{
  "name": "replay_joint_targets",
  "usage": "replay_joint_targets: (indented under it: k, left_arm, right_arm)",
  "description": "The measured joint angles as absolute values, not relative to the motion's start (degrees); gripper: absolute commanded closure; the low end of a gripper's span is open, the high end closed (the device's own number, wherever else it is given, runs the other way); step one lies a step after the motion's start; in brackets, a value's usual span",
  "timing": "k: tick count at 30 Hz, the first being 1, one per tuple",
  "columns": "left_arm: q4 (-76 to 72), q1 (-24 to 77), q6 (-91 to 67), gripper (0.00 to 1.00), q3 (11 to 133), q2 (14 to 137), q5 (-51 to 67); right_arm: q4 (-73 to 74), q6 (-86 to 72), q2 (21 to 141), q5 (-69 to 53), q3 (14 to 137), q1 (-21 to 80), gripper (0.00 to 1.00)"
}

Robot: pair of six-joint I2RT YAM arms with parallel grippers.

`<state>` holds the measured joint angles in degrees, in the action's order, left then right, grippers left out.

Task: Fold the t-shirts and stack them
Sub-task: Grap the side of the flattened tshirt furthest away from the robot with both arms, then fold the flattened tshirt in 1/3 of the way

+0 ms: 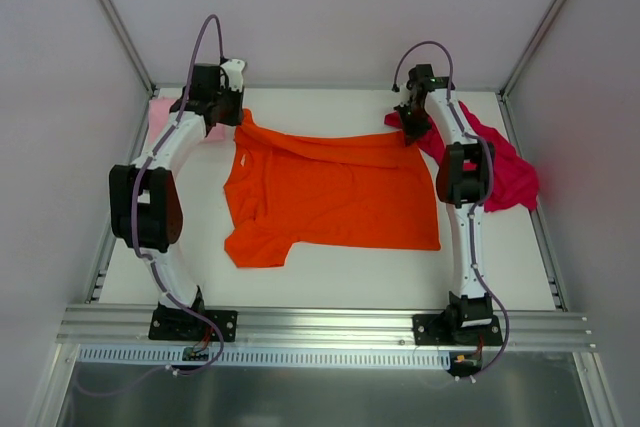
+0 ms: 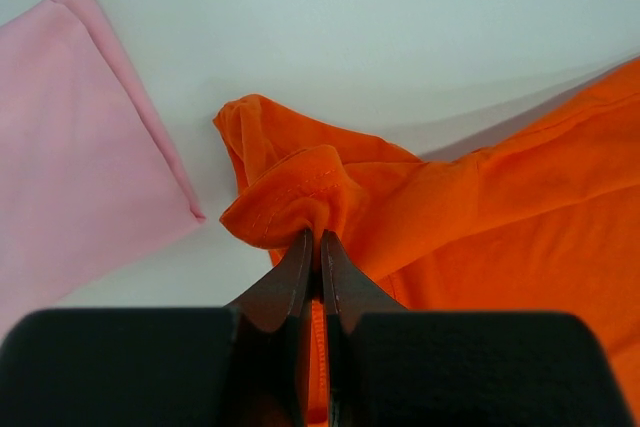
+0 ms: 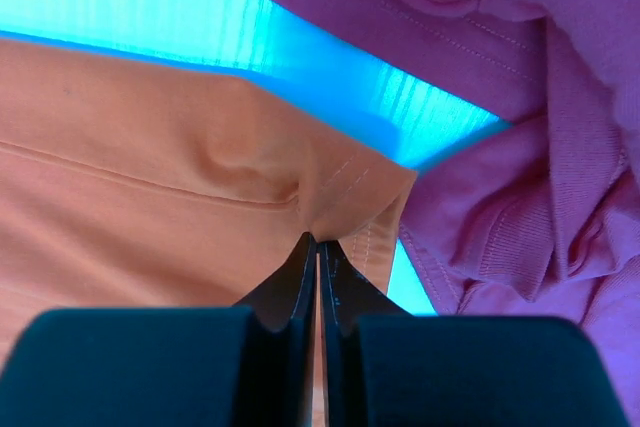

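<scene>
My right gripper needs to pull its corner of the orange t-shirt out toward the magenta t-shirt (image 1: 433,142) before it lowers the orange t-shirt's edge, because the orange t-shirt's far edge (image 1: 312,140) sags between my grippers.
The orange t-shirt (image 1: 330,197) lies spread across the middle of the table. My left gripper (image 1: 236,119) is shut on its far left corner, a bunched fold of orange cloth (image 2: 300,192). My right gripper (image 1: 411,131) is shut on its far right corner (image 3: 340,197). The far edge is lifted between the two. The light pink t-shirt (image 1: 165,117) lies folded at the far left, partly hidden by the left arm; it also shows in the left wrist view (image 2: 70,147). The magenta t-shirt (image 1: 505,172) lies crumpled at the far right, beside the right gripper (image 3: 520,147).
White walls with metal posts (image 1: 115,17) enclose the table on three sides. An aluminium rail (image 1: 320,325) carrying both arm bases runs along the near edge. Bare white table (image 1: 330,272) shows in front of the orange shirt.
</scene>
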<state>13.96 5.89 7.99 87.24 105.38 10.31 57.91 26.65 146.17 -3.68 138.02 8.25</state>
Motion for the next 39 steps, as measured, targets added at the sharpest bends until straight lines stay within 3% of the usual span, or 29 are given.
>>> replay_joint_targets:
  k: [4,11,25,39]
  left_arm:
    - [13.96,5.89,7.99,1.00,87.18,105.10,10.37]
    - [13.72,5.89,7.99,1.00,84.79,103.00,10.52]
    - [11.68,5.89,8.19,1.00,75.13,91.20,13.08]
    - [11.07,5.89,8.47,1.00,65.73,79.37,13.54]
  right_arm:
    - [56.73,26.65,145.56,-3.25,136.42,8.25,0.99]
    - [50.96,27.07,136.68,1.45,121.86,8.51,0.99]
    - [36.25,27.27,102.06,7.25,98.76,8.69,0.99]
    - [34.39,27.09,97.60,7.53,88.29,9.23,0.99]
